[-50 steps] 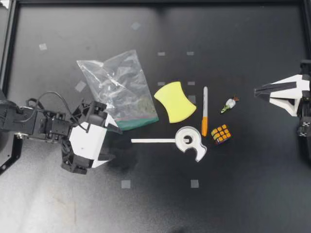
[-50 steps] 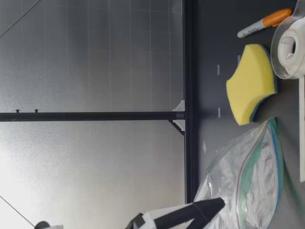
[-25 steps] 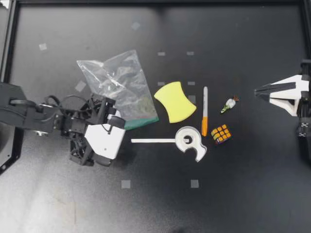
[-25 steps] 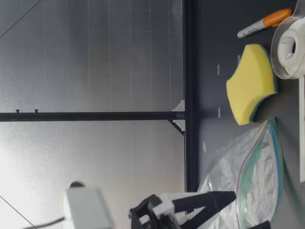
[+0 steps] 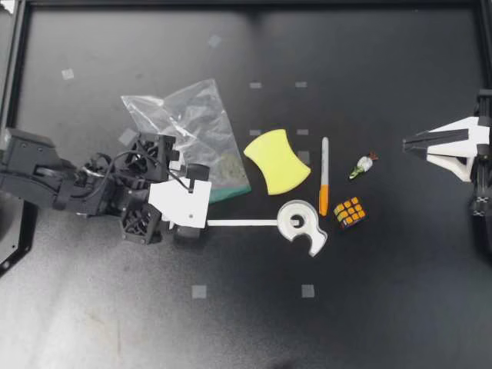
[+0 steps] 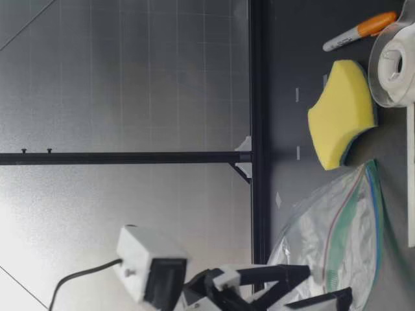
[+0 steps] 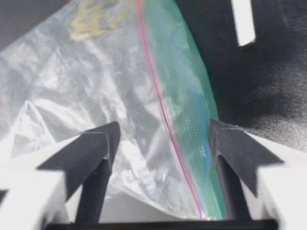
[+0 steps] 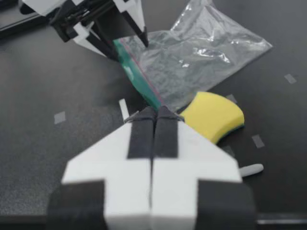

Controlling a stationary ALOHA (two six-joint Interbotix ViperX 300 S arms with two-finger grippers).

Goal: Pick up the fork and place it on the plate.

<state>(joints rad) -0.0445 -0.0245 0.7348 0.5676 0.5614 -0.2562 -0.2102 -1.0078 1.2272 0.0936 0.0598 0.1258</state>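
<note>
The clear plastic bag (image 5: 195, 129) will open wide when I lift it, because pink and blue zip lines (image 7: 178, 103) show apart along the green zip edge.
No fork or plate shows in any view. My left gripper (image 5: 198, 198) is open over the green zip edge of a clear plastic bag (image 5: 184, 134). In the left wrist view the bag (image 7: 96, 72) lies between the spread fingers (image 7: 103, 143), its zip edge near one of them. A flat white strip (image 5: 242, 223) lies just ahead of this gripper and shows in the wrist view as the strip (image 7: 243, 21). In the low view my left gripper (image 6: 318, 285) hangs low by the bag (image 6: 337, 227). My right gripper (image 5: 407, 143) is shut and empty at the far right.
A yellow sponge (image 5: 277, 160), an orange-capped marker (image 5: 324, 175), a white tape dispenser (image 5: 302, 223), a colour cube (image 5: 350, 211) and a small wrapped item (image 5: 363, 165) lie mid-table. A black frame rail (image 5: 246, 3) borders the table.
My left arm has moved right and come to the bag's green edge, with its fingers slightly narrower. My right arm has not moved.
</note>
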